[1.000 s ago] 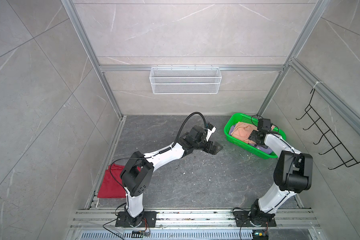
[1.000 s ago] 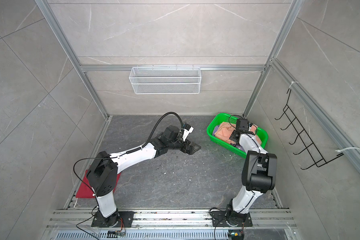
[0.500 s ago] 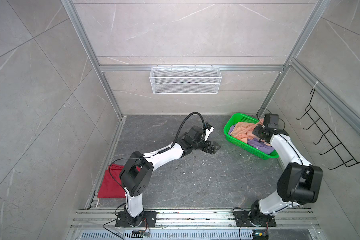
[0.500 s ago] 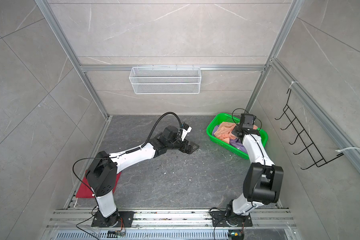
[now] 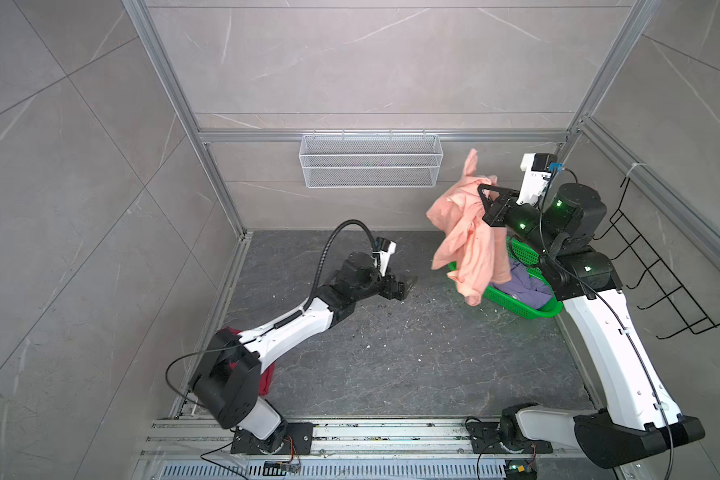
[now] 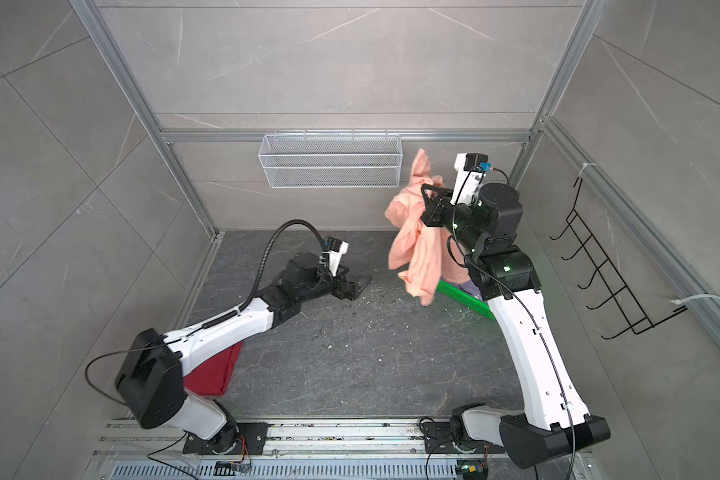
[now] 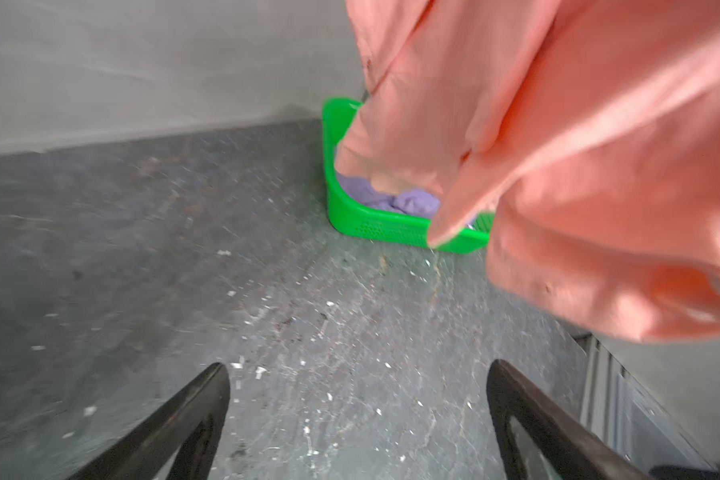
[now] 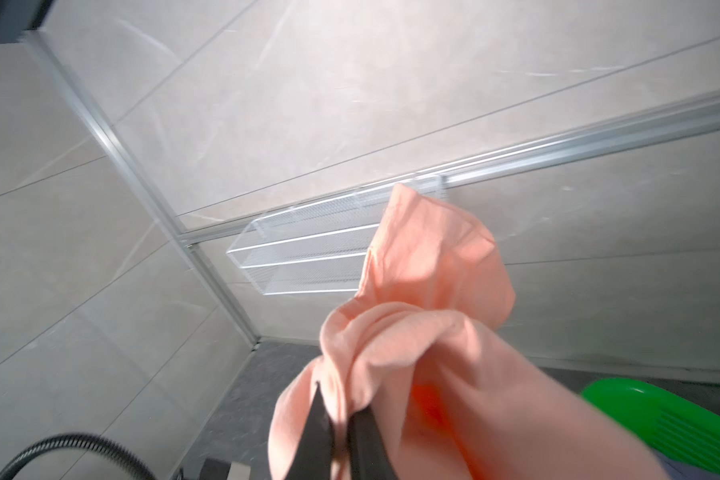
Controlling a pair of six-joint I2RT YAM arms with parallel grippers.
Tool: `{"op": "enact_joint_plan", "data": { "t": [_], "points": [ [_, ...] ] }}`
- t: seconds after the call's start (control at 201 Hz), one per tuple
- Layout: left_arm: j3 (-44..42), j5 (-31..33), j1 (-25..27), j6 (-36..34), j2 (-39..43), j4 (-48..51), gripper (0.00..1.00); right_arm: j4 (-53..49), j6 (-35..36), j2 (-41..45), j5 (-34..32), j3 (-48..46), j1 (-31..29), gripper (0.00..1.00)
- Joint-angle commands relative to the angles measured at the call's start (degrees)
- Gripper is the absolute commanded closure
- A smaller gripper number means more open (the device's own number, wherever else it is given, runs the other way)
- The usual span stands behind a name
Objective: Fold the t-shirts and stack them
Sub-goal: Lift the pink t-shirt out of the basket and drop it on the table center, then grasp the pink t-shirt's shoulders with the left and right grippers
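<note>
Next, I put the peach-orange t-shirt (image 5: 465, 233) down on the open floor (image 5: 388, 321) and grab another edge of the t-shirt with my left gripper, because the t-shirt hangs crumpled from my right gripper alone.
My right gripper (image 5: 481, 193) (image 8: 341, 409) is raised high near the back wall and shut on a bunched part of the peach-orange t-shirt (image 5: 470, 237) (image 6: 420, 249). The shirt hangs down crumpled, its lower end over the green basket's (image 5: 520, 305) near rim. A lavender t-shirt (image 5: 524, 286) (image 7: 391, 199) lies inside the basket. The dark red t-shirt (image 6: 211, 372) lies folded on the floor at the front left, partly hidden under my left arm. My left gripper (image 5: 408, 284) (image 7: 358, 368) hovers low over mid-floor, open and empty, pointing toward the basket.
A white wire basket (image 5: 371, 160) hangs on the back wall just left of the raised shirt. A black hook rack (image 5: 661, 270) is on the right wall. The dark stone floor (image 5: 391, 353) is flecked with white specks.
The right gripper closed on the peach-orange t-shirt in the basket and lifted it high, so it now dangles above the basket. The left arm has drawn back a little to the left.
</note>
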State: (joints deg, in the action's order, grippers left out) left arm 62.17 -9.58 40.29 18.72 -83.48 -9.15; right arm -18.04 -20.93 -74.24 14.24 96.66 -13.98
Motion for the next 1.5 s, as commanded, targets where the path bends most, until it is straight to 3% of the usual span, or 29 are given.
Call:
{"op": "enact_joint_plan", "data": {
  "t": [0.0,0.09,0.169,0.279,0.358,0.423,0.493,0.597,0.712,0.856,0.965,1.13,1.319,1.498],
  "points": [
    [-2.96,9.16,-1.26,-4.00,10.27,-2.03,0.01,3.39,-4.44,-1.52,7.21,-0.69,-2.27,0.97],
    [-6.33,15.56,-1.38,-6.35,17.37,1.34,0.00,4.18,-7.89,-2.38,10.25,-3.95,-2.85,0.95],
    [-8.91,19.67,-1.75,-7.09,22.20,3.76,0.00,1.84,-8.43,-3.27,7.77,-7.45,-2.81,0.92],
    [-11.09,23.48,-2.21,-6.05,25.15,6.55,0.01,-8.44,-6.24,-6.71,-4.88,-8.75,-2.82,0.50],
    [-11.00,24.50,-2.33,-5.08,24.39,9.16,0.01,-15.46,-4.65,-9.65,-16.36,-8.02,-2.68,0.41],
    [-9.99,24.74,-2.37,-4.52,22.53,11.98,0.01,-16.93,-3.73,-10.47,-20.35,-8.59,-2.64,0.34],
    [-8.98,25.62,-2.46,-3.98,19.85,14.37,0.01,-16.55,-3.50,-10.33,-19.88,-9.48,-2.66,0.34],
    [-8.16,25.74,-3.73,-1.77,15.22,16.12,0.00,-13.51,-3.78,-10.03,-12.30,-11.78,-2.64,0.34],
    [-7.64,21.63,-7.12,2.15,10.22,17.21,0.01,-10.85,-5.81,-11.36,-4.71,-15.16,-3.47,0.35],
    [-6.53,17.74,-10.23,4.57,4.88,18.67,0.03,-6.32,-9.15,-14.05,-1.60,-21.14,-6.66,0.36],
    [-5.97,15.38,-11.70,4.27,1.46,17.82,0.03,-1.65,-12.59,-17.15,-1.48,-25.31,-9.82,0.36],
    [-0.85,4.57,-16.43,3.04,-7.37,14.57,0.04,0.55,-15.99,-23.00,-5.15,-26.82,-12.51,0.37],
    [12.60,3.52,-17.45,0.48,-21.98,19.28,0.10,1.13,-18.56,-25.08,-6.70,-28.56,-12.83,0.37],
    [19.94,5.32,-17.73,2.29,-31.34,22.48,0.16,1.12,-19.85,-24.84,-8.29,-31.31,-13.36,0.37]
  ]
}}
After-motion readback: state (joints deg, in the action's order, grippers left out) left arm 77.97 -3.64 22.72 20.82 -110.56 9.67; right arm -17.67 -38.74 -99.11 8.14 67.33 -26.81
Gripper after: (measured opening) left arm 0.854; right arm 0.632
